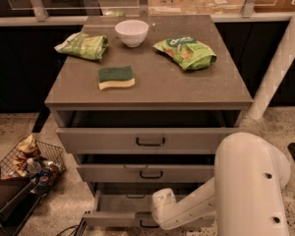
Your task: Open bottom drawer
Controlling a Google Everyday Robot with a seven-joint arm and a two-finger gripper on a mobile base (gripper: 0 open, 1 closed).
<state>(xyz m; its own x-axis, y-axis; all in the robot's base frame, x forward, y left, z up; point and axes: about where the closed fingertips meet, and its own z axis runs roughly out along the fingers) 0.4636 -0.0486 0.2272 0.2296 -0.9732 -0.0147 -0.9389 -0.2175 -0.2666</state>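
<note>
The bottom drawer is only partly open, and my gripper is next to its handle (147,222). Next, I reach inside behind the drawer's front and pull the drawer out farther.
The bottom drawer (113,218) is the lowest of three grey drawers and stands pulled out, its pale grey inside (120,203) showing. Its small black bar handle (146,225) is partly hidden at the lower edge of the view. My gripper (148,219) is at the end of the white arm (196,209), right at that handle on the drawer's front. The arm's wrist hides the fingers. The middle drawer (142,173) and the top drawer (147,140) above it are slightly open.
On the cabinet top (152,90) lie a green-and-yellow sponge (116,77), a white bowl (132,32) and two green snack bags (83,45) (186,52). A wire basket of items (32,160) stands on the floor at the left. A white post (278,68) rises at the right.
</note>
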